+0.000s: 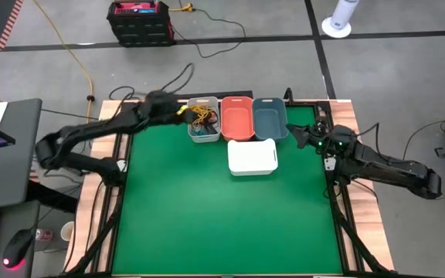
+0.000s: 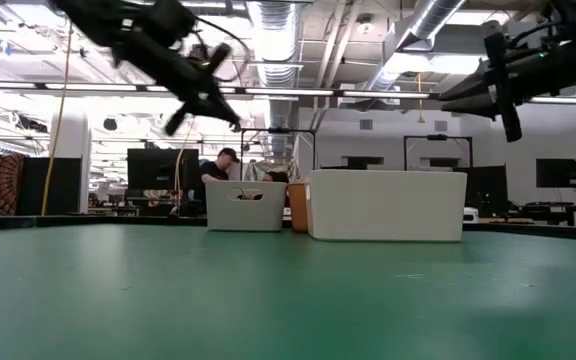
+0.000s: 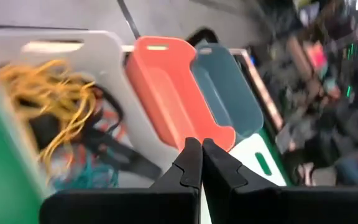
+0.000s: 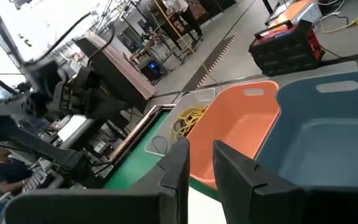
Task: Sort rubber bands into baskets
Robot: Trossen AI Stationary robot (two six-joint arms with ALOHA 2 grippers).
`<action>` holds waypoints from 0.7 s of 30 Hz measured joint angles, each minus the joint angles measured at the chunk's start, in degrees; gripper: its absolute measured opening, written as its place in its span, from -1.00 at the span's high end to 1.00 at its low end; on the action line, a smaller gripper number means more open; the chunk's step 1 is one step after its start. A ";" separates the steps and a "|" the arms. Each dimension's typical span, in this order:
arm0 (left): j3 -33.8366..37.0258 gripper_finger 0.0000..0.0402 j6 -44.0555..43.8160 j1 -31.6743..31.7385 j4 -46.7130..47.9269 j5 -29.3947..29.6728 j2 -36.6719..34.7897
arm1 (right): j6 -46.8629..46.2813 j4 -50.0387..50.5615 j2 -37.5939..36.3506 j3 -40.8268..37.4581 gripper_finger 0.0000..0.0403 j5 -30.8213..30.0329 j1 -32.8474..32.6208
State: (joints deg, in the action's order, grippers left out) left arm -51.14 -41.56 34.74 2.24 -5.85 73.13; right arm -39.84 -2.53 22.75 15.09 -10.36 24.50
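Note:
The yellow rubber bands (image 1: 202,114) are on top in the open grey basket (image 1: 205,123). My left gripper should continue to go toward them until its fingers close around yellow rubber bands.
Four baskets stand at the table's far edge: a light grey one (image 1: 204,121), a coral one (image 1: 236,116), a slate-blue one (image 1: 270,117), and a white one (image 1: 252,157) just in front of them. A tangle of yellow, black, teal and red rubber bands (image 3: 61,118) lies in the grey basket. My left gripper (image 1: 182,112) hangs above that basket's left rim, shut (image 3: 201,158) with nothing in it. My right gripper (image 1: 298,131) hovers to the right of the blue basket, fingers slightly apart (image 4: 201,155) and empty.
The green mat (image 1: 222,224) stretches wide in front of the baskets. A wooden frame (image 1: 344,193) borders the table. In the low view, people sit at desks (image 2: 218,170) in the room beyond. A black crate (image 1: 139,22) stands on the floor behind the table.

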 joint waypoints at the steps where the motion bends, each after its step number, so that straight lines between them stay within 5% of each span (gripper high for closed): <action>1: -2.53 1.00 1.93 0.56 1.72 -0.28 2.23 | 0.51 0.01 0.71 0.51 0.52 1.04 0.55; 11: -28.68 0.93 22.46 3.60 26.41 0.06 22.10 | 8.07 -0.02 5.38 4.92 0.52 3.09 4.57; 21: -47.67 0.28 35.45 3.68 44.66 1.84 37.25 | 8.93 0.03 6.57 5.31 0.52 4.86 4.88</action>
State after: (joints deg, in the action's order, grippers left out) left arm -98.82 -6.11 38.42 46.89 -4.01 110.38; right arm -30.92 -2.50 29.32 20.40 -5.50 29.39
